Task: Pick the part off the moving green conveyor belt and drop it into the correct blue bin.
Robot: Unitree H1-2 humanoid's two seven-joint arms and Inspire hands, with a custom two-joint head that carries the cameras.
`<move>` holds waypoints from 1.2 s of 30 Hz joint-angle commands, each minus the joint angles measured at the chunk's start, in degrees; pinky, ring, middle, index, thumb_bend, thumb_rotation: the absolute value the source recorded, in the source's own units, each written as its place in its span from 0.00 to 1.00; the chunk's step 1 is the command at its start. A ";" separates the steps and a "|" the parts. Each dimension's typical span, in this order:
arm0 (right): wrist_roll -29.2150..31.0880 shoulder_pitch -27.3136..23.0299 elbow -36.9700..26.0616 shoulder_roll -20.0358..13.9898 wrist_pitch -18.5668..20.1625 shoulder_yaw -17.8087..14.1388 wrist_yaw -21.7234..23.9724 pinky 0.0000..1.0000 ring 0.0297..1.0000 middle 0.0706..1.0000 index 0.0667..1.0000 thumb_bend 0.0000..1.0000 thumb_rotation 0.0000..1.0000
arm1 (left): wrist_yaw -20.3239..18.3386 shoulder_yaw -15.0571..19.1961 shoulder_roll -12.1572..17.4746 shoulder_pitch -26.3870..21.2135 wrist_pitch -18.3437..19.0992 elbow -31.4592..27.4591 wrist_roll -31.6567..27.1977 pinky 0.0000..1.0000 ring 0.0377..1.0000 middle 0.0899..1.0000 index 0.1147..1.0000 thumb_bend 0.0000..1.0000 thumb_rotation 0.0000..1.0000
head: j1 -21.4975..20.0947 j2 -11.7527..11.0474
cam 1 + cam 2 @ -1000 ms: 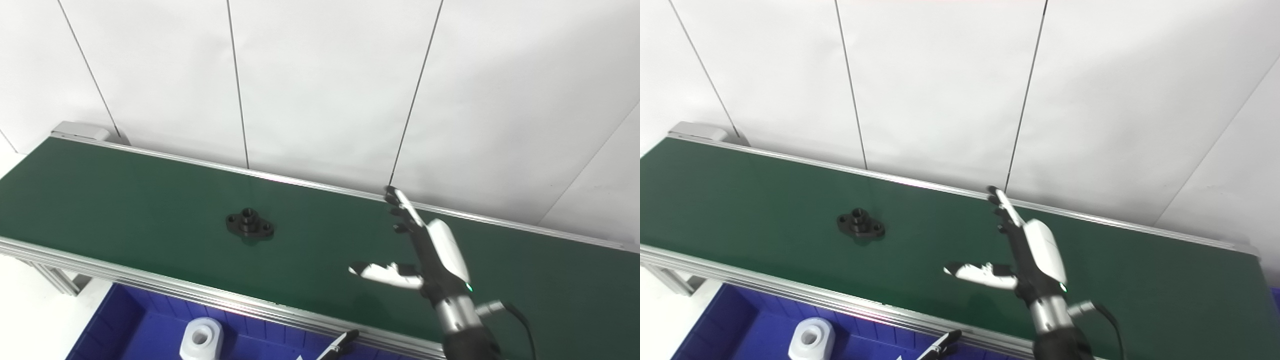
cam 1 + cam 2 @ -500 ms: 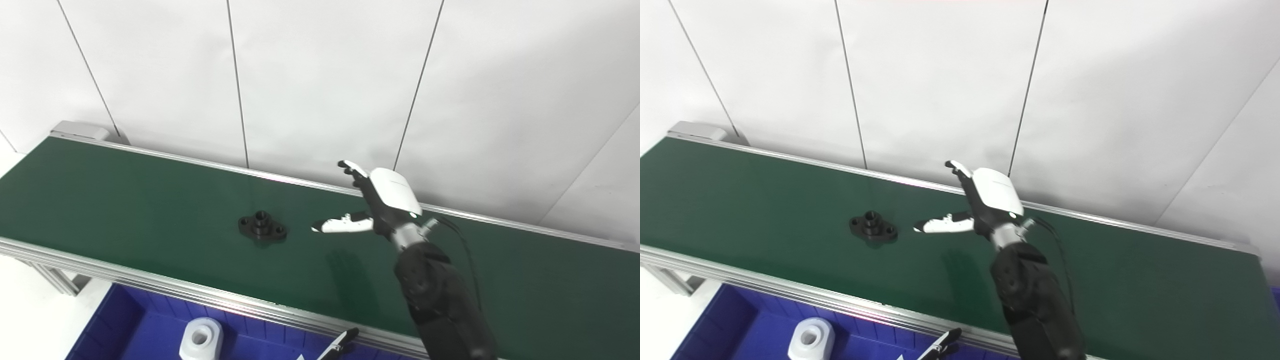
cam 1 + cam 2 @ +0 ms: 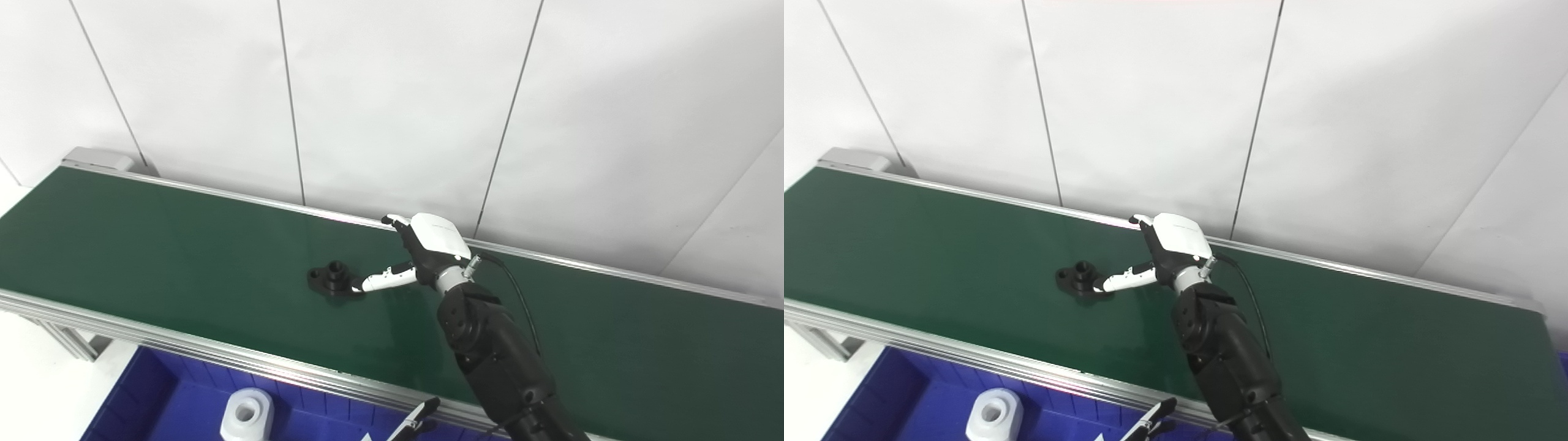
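The black flanged part's holed end (image 3: 316,274) points away from my right hand, so the part should tip with that end sticking out when I pick it up.
A black flanged part (image 3: 331,280) lies flat on the green conveyor belt (image 3: 153,245), near the middle. My right hand (image 3: 429,245) reaches over the belt from the lower right, open, with its fingers spread toward the far rail. Its white thumb tip (image 3: 370,283) touches the part's right edge; nothing is held. Only a black and white fingertip of my left hand (image 3: 416,421) shows at the bottom edge, below the belt's near rail.
A blue bin (image 3: 153,392) sits below the belt's near rail at the bottom left, with a white cylindrical part (image 3: 246,415) inside it. A white panelled wall stands right behind the belt's far rail (image 3: 343,217).
The black part has drifted to the right along the belt. My right hand has swung left and down toward it, and its thumb now meets the part's edge.
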 commanded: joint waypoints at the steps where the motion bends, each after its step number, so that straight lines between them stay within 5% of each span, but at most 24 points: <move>1: 0.33 -3.59 0.38 1.46 0.08 0.59 -1.54 0.57 0.72 0.87 0.89 1.00 0.59 | 0.32 -3.11 -3.63 1.43 0.23 -2.54 0.23 0.79 0.94 1.00 0.98 0.94 0.85 | 0.27 0.16; 23: -0.02 -1.96 4.47 2.00 0.66 5.62 -1.16 0.49 0.66 0.81 0.86 1.00 0.62 | 1.59 -5.70 -4.61 5.09 3.06 -8.79 3.36 0.78 0.93 0.99 0.98 0.94 0.87 | 2.88 2.73; 27: 0.30 -0.98 5.48 1.88 0.56 6.12 -1.40 0.42 0.56 0.70 0.81 0.99 0.60 | 1.57 -5.97 -4.51 5.38 3.59 -9.62 3.46 0.78 0.93 0.99 0.98 0.94 0.88 | 3.10 3.12; 29: 0.01 -0.57 6.43 1.97 0.46 6.70 -2.03 0.32 0.41 0.51 0.73 0.91 0.56 | 1.52 -6.01 -4.58 5.64 4.09 -9.92 3.18 0.79 0.93 0.99 0.97 0.95 0.87 | 3.37 3.22; 33: -1.18 -0.25 8.70 1.73 -1.25 8.55 -4.81 0.26 0.32 0.40 0.57 0.79 0.50 | 1.53 -6.12 -4.52 5.86 4.79 -10.57 3.79 0.79 0.93 0.99 0.97 0.95 0.87 | 3.48 3.27; 36: -3.13 -0.17 10.77 1.04 -2.80 11.01 -8.72 0.20 0.25 0.33 0.46 0.56 0.20 | 1.63 -6.24 -4.43 6.03 5.03 -10.92 4.03 0.78 0.93 0.98 0.97 0.94 0.87 | 3.41 3.52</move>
